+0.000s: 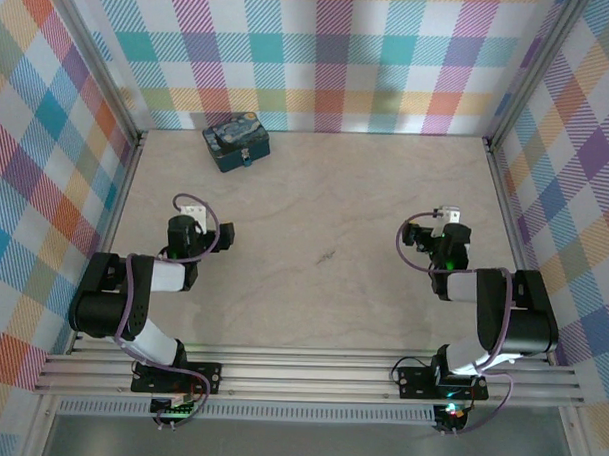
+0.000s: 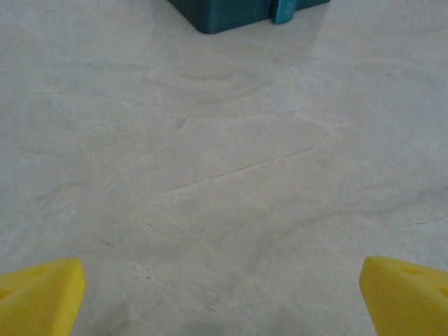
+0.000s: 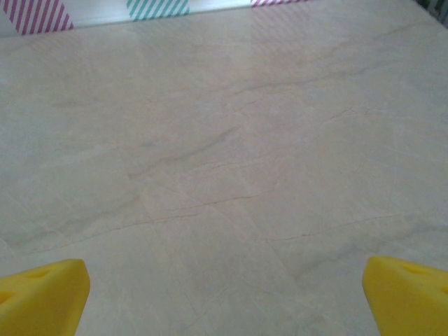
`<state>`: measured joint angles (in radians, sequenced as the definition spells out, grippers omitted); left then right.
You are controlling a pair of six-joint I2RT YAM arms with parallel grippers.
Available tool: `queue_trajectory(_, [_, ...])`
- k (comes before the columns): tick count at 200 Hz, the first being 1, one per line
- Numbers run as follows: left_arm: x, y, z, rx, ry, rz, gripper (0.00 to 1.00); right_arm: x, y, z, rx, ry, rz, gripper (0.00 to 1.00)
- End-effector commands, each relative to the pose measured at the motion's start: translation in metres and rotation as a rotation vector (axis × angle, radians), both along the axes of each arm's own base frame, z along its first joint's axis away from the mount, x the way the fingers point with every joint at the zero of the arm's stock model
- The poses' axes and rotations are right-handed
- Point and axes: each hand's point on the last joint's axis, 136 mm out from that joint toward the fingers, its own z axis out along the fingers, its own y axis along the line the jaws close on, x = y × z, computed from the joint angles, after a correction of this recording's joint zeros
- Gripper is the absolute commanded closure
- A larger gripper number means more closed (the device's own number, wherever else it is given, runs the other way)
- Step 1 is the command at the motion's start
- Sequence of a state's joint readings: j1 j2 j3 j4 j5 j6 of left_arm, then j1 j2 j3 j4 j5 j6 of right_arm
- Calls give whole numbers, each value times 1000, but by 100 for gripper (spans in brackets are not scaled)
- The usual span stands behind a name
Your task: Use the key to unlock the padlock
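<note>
Next, my left gripper pulls the tin [image 1: 236, 141] along toward the middle [image 1: 249, 222] before unlocking the padlock, because the tin stands near the back wall, far from my right gripper.
A dark blue starry-night tin [image 1: 235, 141] stands at the table's back left. At the middle of its front face sits the tiny blue padlock [image 1: 245, 159]; the left wrist view catches its lower part [image 2: 283, 10] at the top edge. The key lies near the middle of the table. My left gripper [image 1: 190, 210] is open, low over bare table, a good way short of the tin and pointing toward it. Its yellow fingertips [image 2: 38, 294] stand wide apart with nothing between them. My right gripper [image 1: 448, 214] is open over bare table on the right, with yellow fingertips [image 3: 406, 294] spread and empty.
The pale marbled table [image 1: 324, 239] is walled by plaid panels on the left [image 1: 46, 179], back [image 1: 320, 58] and right [image 1: 576, 187]. Both arm bases sit on the aluminium rail [image 1: 309, 373] at the near edge.
</note>
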<state>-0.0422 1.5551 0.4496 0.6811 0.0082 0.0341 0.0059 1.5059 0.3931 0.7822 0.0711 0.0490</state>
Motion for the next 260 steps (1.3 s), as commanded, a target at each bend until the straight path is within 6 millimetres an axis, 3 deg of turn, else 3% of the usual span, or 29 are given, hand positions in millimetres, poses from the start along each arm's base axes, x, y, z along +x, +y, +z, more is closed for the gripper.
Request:
queue_trajectory(1, [11, 13, 27, 8, 28, 73, 0, 5, 12, 28, -9, -34, 71, 0])
queue_trajectory(48, [16, 31, 33, -51, 253, 238, 0, -9, 22, 59, 29, 57, 122, 0])
queue_trajectory(82, [41, 33, 35, -254, 454, 316, 0, -15, 19, 86, 113, 59, 60, 0])
queue_trajectory(101, [66, 30, 35, -385, 518, 316, 0, -19, 14, 90, 201, 166, -23, 0])
queue_trajectory(152, [142, 25, 32, -636, 547, 327, 13, -20, 34, 68, 324, 524, -13, 0])
queue_trajectory(188, [188, 24, 30, -760, 517, 323, 18, -18, 42, 61, 408, 566, -23, 0])
queue_trajectory(232, [225, 25, 33, -801, 476, 298, 20, -17, 51, 50, 460, 610, -18, 0])
queue_trajectory(260, [237, 21, 18, -831, 512, 294, 25, -10, 64, 48, 514, 637, 31, 7])
